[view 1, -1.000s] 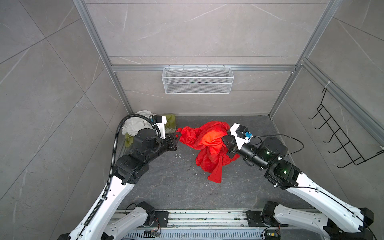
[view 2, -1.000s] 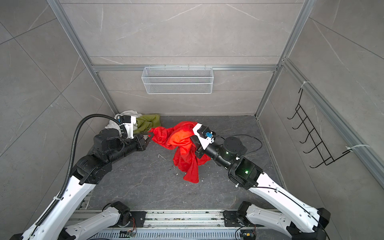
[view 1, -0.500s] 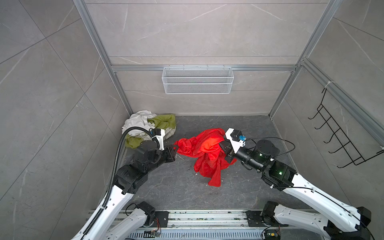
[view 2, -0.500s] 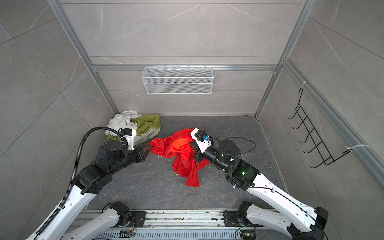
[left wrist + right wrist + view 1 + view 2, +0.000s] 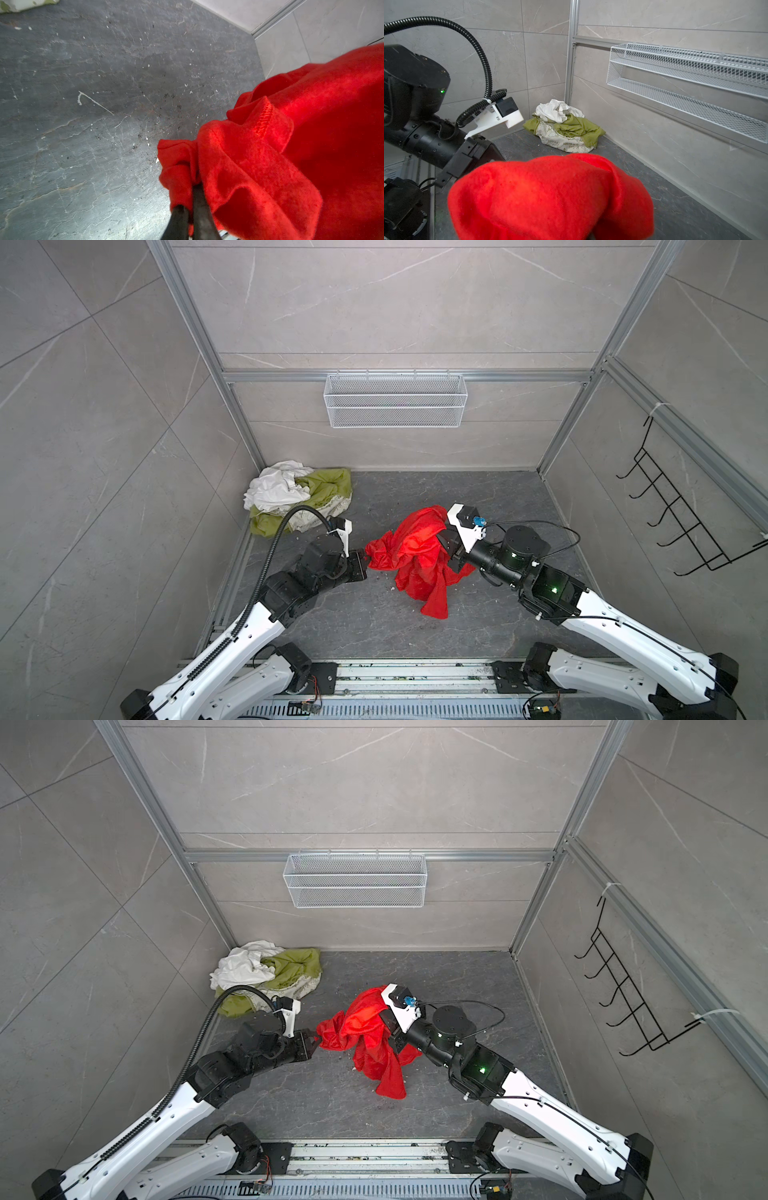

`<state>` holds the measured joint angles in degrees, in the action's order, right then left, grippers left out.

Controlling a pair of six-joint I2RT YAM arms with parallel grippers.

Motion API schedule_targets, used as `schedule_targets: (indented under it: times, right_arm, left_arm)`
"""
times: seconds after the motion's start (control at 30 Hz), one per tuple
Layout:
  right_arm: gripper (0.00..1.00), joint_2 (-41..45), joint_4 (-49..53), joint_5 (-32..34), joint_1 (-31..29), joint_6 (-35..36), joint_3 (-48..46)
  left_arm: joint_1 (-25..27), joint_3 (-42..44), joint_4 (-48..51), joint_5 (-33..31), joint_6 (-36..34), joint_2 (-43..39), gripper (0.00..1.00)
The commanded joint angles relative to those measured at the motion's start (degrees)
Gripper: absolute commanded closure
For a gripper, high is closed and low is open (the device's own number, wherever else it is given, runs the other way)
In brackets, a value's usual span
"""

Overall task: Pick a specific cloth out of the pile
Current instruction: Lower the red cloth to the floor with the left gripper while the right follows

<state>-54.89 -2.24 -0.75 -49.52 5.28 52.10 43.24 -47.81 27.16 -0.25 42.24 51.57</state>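
The red cloth (image 5: 417,555) is hanging clear of the pile, so my left gripper should now bring it down to the open floor (image 5: 393,594) until it rests there, and then let go.
The cloth (image 5: 415,560) (image 5: 370,1040) is bright red and hangs bunched between my two grippers above the dark floor, its tail trailing down toward the front. My left gripper (image 5: 365,562) (image 5: 190,199) is shut on its left edge, with red fabric pinched between the black fingers (image 5: 199,207). My right gripper (image 5: 446,545) holds up the cloth's high right side. Its fingers are buried under the red fabric (image 5: 550,197). The pile (image 5: 299,497) (image 5: 270,977) (image 5: 564,126), white and olive-green with a pale printed part, lies apart in the back left corner.
A white wire basket (image 5: 395,406) hangs on the back wall, and a black hook rack (image 5: 681,522) on the right wall. The left arm's black cable hose (image 5: 282,531) arcs in front of the pile. A metal rail (image 5: 395,676) runs along the front edge.
Both grippers have lowered the red cloth. The left arm no longer covers the pile, which shows fully now.
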Motion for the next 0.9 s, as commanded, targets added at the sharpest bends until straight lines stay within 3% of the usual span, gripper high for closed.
schedule_targets:
  times: [0.0,0.23,0.87]
  right_arm:
    - [1.00,-0.1,-5.0,1.1,0.1,-2.4,-1.6]
    - [1.00,0.7,-6.1,3.2,0.1,-4.2,-7.8]
    - [1.00,-1.7,-11.4,10.0,0.4,-7.6,-22.0]
  left_arm:
    - [2.8,0.8,-5.0,-2.1,1.2,2.3,1.00]
    - [6.3,5.7,-12.0,-1.6,2.0,7.3,1.00]
    - [8.1,10.8,-24.4,1.7,-0.3,21.8,1.00]
